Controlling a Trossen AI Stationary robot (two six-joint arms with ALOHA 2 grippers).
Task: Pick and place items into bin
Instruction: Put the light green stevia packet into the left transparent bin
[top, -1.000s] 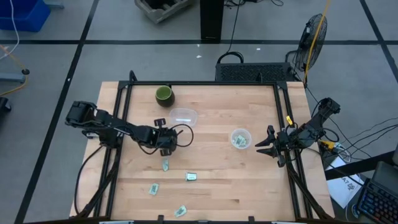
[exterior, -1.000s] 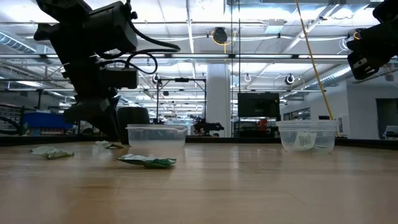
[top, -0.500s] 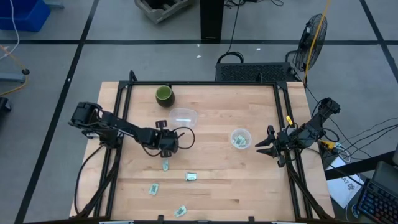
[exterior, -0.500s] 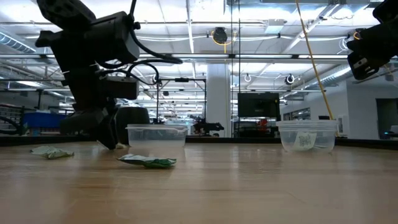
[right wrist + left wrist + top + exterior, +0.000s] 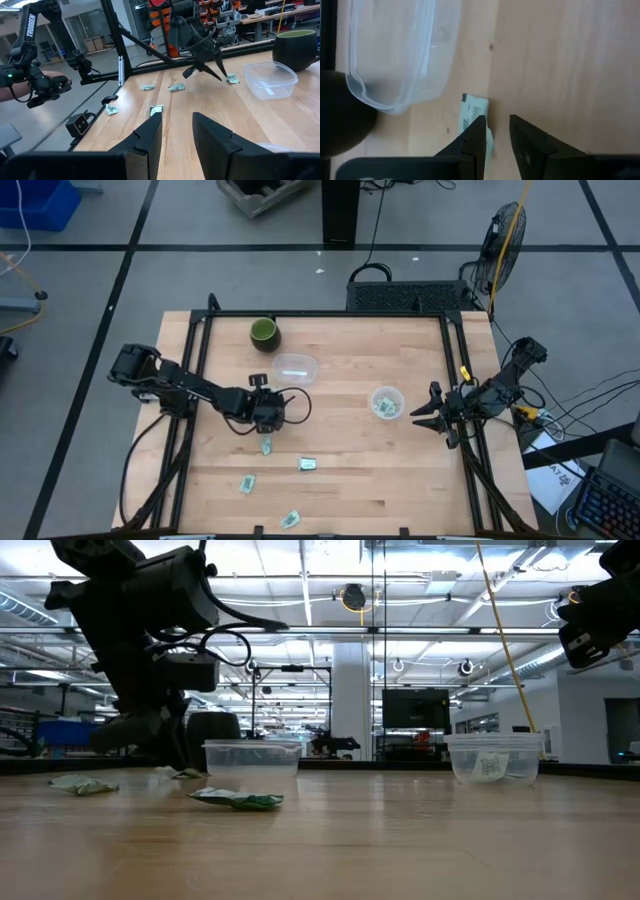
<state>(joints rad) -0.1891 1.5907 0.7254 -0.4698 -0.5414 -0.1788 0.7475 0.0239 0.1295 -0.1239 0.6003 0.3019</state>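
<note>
The packet [image 5: 474,106] beside the clear rectangular container is under one finger, so next I move my left gripper over the packet's middle [image 5: 470,120] before I close its fingers.
Several pale green and white packets lie flat on the wooden table: one [image 5: 266,446] just in front of my left gripper [image 5: 266,426], others [image 5: 308,465] [image 5: 246,483] [image 5: 290,519] nearer the near edge. More packets sit in the round clear container [image 5: 386,402]. My left gripper [image 5: 496,120] is open and points down. One of its fingers stands over the near packet [image 5: 472,107], the other beside it. My right gripper [image 5: 420,418] waits open at the table's right edge. My left gripper comes from above, slanting down. One finger [image 5: 479,131] covers an edge of the packet [image 5: 470,112], which lies flat on the table. I cannot tell whether the finger touches it.
An empty clear rectangular container [image 5: 295,366] sits just beyond my left gripper, and a dark green cup [image 5: 263,332] stands near the far edge. Several packets lie between the containers and the near edge. A person's hand [image 5: 35,85] shows beyond the table's near edge.
My left gripper has shifted a little toward the table's near edge, closer to the packet in front of it, and its wrist tipped and came back. The packets and containers have stayed in place.
</note>
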